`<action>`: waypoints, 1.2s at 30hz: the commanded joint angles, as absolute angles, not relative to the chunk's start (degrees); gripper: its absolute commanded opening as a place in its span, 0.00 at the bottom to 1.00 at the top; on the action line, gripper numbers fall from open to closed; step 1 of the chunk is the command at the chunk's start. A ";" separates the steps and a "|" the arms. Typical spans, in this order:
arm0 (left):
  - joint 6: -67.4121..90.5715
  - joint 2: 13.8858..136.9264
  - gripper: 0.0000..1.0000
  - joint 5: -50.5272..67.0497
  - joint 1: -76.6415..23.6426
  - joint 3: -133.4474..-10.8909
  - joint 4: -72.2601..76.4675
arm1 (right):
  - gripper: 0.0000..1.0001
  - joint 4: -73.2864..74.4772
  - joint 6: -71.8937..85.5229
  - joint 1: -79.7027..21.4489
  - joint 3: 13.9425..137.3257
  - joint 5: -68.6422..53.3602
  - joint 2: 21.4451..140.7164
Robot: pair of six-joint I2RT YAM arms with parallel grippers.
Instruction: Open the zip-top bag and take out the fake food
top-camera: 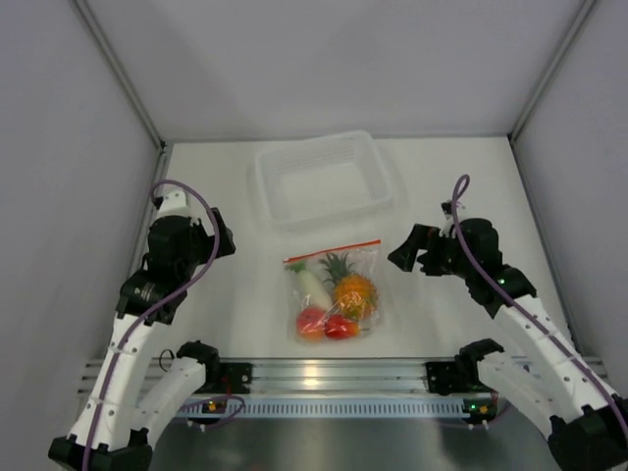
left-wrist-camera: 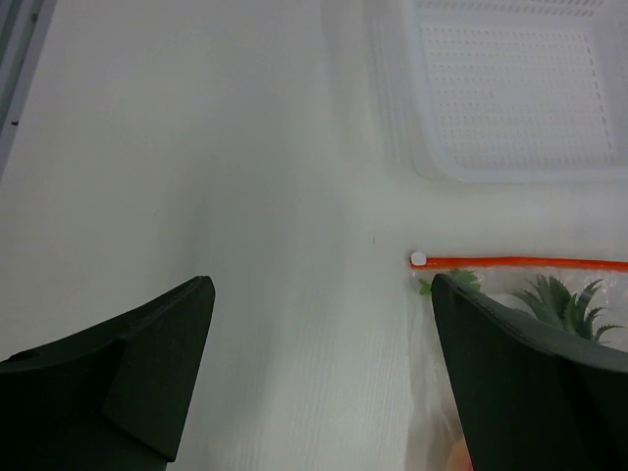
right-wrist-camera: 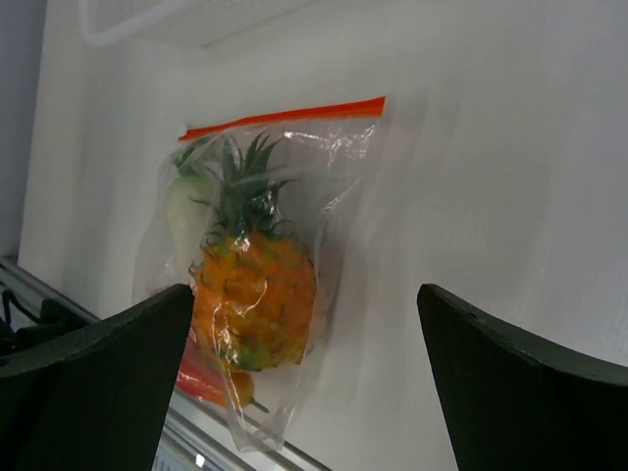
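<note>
The bag's flat corner (top-camera: 371,255) is clear of fruit and in front of the open fingers, so my right gripper carries on going to the zip's end (top-camera: 378,241) and closes there.
The zip-top bag (top-camera: 334,289) lies flat in the middle of the table with its red-orange zip strip (top-camera: 332,250) shut along the far edge. Inside it are an orange pineapple (top-camera: 353,291), a white vegetable (top-camera: 312,287), a peach-coloured fruit (top-camera: 310,322) and a red fruit (top-camera: 340,328). My left gripper (top-camera: 224,235) is open and empty, left of the bag; the strip's white end (left-wrist-camera: 418,259) shows just beside its right finger. My right gripper (top-camera: 404,253) is open and empty, right of the bag; the pineapple (right-wrist-camera: 255,294) and strip (right-wrist-camera: 285,119) show ahead of it.
A rigid clear tray (top-camera: 324,179) stands empty behind the bag; it also shows in the left wrist view (left-wrist-camera: 510,93). A metal rail (top-camera: 334,378) runs along the near edge. Grey walls enclose the table on three sides.
</note>
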State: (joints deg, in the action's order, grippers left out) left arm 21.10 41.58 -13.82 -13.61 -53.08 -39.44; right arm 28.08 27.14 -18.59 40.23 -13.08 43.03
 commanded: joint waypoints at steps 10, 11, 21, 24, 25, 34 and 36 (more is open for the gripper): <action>21.18 44.21 0.98 -5.71 -13.80 -52.12 -35.07 | 0.99 -9.13 39.20 -19.16 29.45 -24.44 63.71; 21.18 44.21 0.98 -5.36 -13.80 -52.12 -34.98 | 0.99 -11.40 39.46 -19.16 29.18 -23.48 64.76; 20.83 45.18 0.98 -3.34 -13.97 -51.86 -34.72 | 0.99 -32.22 44.20 -19.16 27.25 -21.35 81.18; 20.74 45.35 0.98 -2.90 -14.06 -51.86 -34.72 | 0.95 -38.04 47.01 -19.25 26.19 -21.80 85.85; 20.74 45.35 0.98 -2.90 -14.06 -51.77 -34.63 | 0.93 -41.28 47.63 -19.25 26.10 -22.06 86.91; 20.57 45.88 0.98 -2.46 -14.33 -51.77 -34.63 | 0.45 -49.38 47.64 -21.71 25.75 -23.03 93.95; 20.57 45.97 0.98 -2.46 -14.33 -51.85 -34.63 | 0.28 -51.32 46.94 -21.71 26.01 -23.73 95.79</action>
State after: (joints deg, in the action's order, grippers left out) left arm 21.06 45.65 -3.20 -14.04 -52.01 -38.11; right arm -41.95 47.51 -20.88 25.91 -22.65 93.60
